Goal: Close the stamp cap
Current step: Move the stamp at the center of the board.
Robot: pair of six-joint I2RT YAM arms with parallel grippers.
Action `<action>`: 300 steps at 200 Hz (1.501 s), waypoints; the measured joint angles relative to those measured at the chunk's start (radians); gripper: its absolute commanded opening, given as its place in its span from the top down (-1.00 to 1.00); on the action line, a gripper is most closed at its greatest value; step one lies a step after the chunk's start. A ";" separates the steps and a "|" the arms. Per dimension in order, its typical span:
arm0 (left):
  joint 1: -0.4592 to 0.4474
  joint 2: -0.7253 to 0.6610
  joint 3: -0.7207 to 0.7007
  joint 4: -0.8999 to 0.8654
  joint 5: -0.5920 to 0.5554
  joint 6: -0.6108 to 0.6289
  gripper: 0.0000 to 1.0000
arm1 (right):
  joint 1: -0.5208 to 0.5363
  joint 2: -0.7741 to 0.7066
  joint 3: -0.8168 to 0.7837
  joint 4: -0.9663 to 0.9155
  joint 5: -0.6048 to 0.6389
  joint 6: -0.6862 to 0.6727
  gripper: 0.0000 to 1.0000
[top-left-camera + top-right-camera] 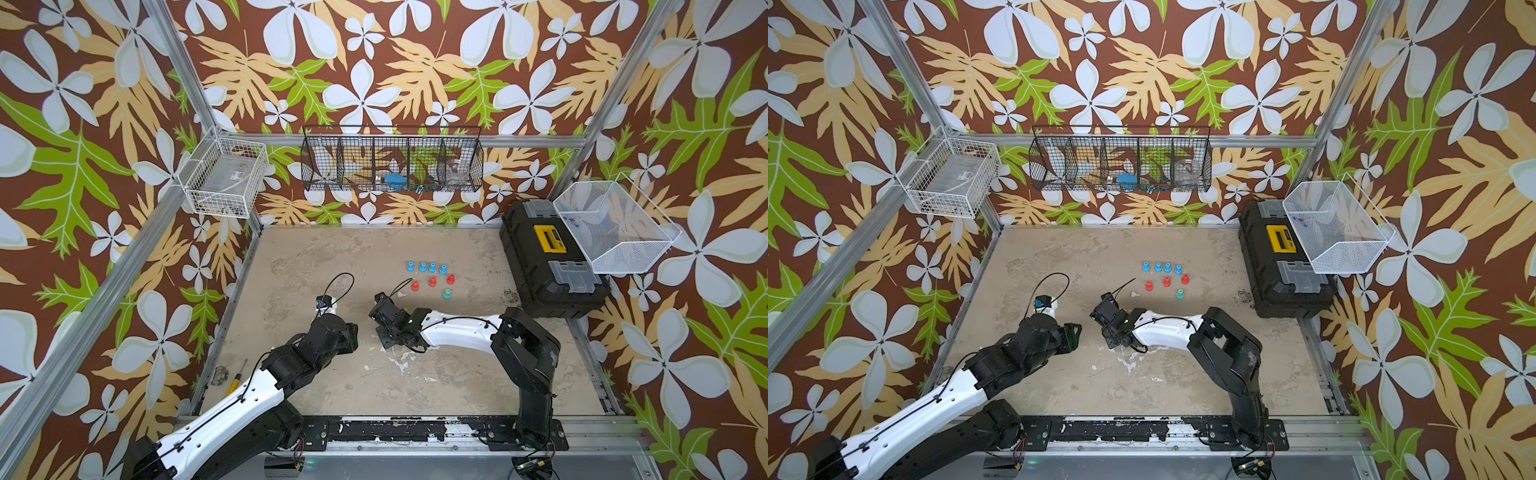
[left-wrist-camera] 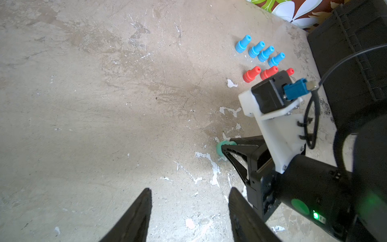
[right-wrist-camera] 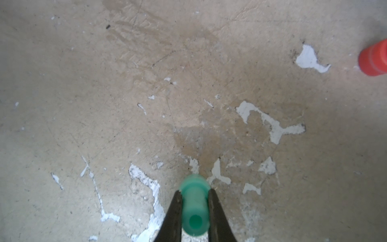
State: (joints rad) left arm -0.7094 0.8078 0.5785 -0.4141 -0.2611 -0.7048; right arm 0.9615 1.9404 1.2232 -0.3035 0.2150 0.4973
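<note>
The held green stamp's wide end [image 3: 194, 180] faces down, so my right gripper keeps moving to the open spot [image 1: 429, 296] next to the standing green stamp and lets go there.
My right gripper [image 3: 194, 190] is shut on a green stamp [image 3: 194, 206], its fingers clamping the narrow handle while the wider flange points down at the table. In the left wrist view only that green flange [image 2: 222, 146] shows, past the right gripper's fingertips. My left gripper [image 2: 189, 189] hangs open and empty just left of it, over bare table. In both top views a second green piece [image 1: 447, 294] [image 1: 1180, 294] stands on the table behind the right arm. I cannot tell a separate cap apart.
Several blue stamps [image 1: 428, 267] stand in a row with three red stamps [image 1: 432, 281] in front of them. A black toolbox [image 1: 552, 266] sits at the right back. Wire baskets [image 1: 390, 164] hang on the walls. A screwdriver [image 1: 235, 382] lies at the left edge.
</note>
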 measured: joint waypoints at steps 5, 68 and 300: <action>0.000 -0.001 0.002 -0.001 0.000 0.000 -0.21 | -0.011 -0.003 -0.006 0.011 -0.001 -0.002 0.83; 0.005 -0.019 0.013 -0.010 -0.002 0.003 -0.22 | -0.221 -0.095 -0.100 -0.007 0.002 -0.044 0.83; 0.007 -0.023 0.056 -0.046 -0.004 0.008 -0.22 | -0.406 0.014 0.080 -0.118 -0.032 -0.161 0.26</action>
State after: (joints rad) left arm -0.7025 0.7849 0.6342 -0.4603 -0.2653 -0.6968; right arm 0.5560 1.9541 1.3037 -0.4213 0.1825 0.3363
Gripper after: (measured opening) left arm 0.611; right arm 0.355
